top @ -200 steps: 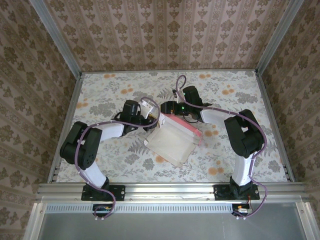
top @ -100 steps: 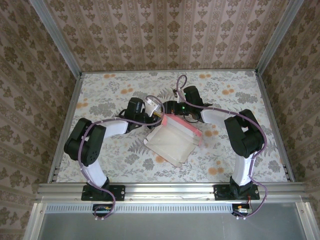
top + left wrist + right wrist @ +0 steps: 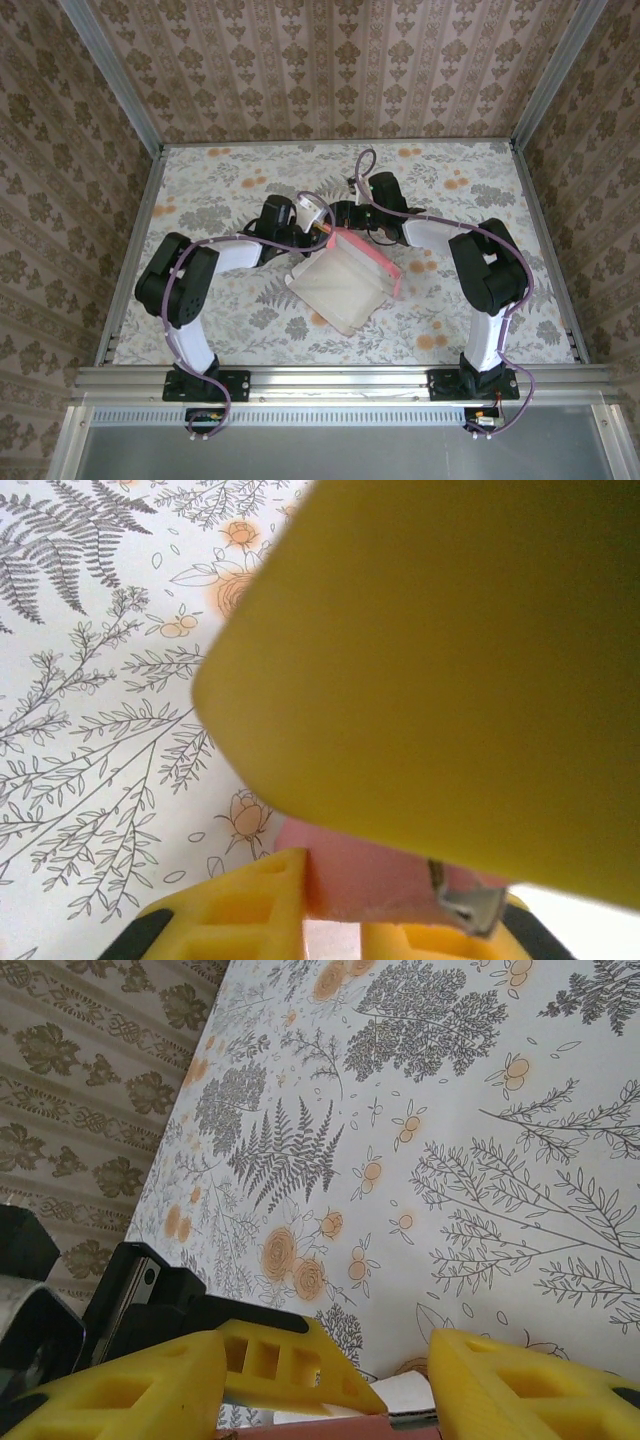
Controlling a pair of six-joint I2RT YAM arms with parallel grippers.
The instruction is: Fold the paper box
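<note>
Next, my left gripper turns the box straight before my right gripper grabs the pink side's other end (image 3: 396,278), with the paper box crooked (image 3: 340,287) and both grippers at the same corner of the box.
The paper box (image 3: 340,285) lies mid-table, a shallow tray with its pale inner side up and a pink wall (image 3: 372,256) along its far right. Both grippers meet at its far corner. My left gripper (image 3: 325,229) comes in from the left. In the left wrist view its jaws (image 3: 333,900) are almost closed, with a pink flap (image 3: 370,875) pinched at their tips. My right gripper (image 3: 343,214) stands open just behind. In its wrist view the fingers (image 3: 330,1360) straddle the left gripper's finger (image 3: 290,1365) above the box's pink edge (image 3: 330,1430).
The floral tablecloth (image 3: 230,180) covers the table, with patterned walls on three sides and a metal rail (image 3: 330,378) at the near edge. A blurred yellow finger (image 3: 430,660) of the right gripper hangs close over the left wrist camera.
My left arm has swung right, bringing its gripper to the box's far corner, and its jaws have narrowed. The right gripper's jaws have closed partway. The box has shifted slightly.
</note>
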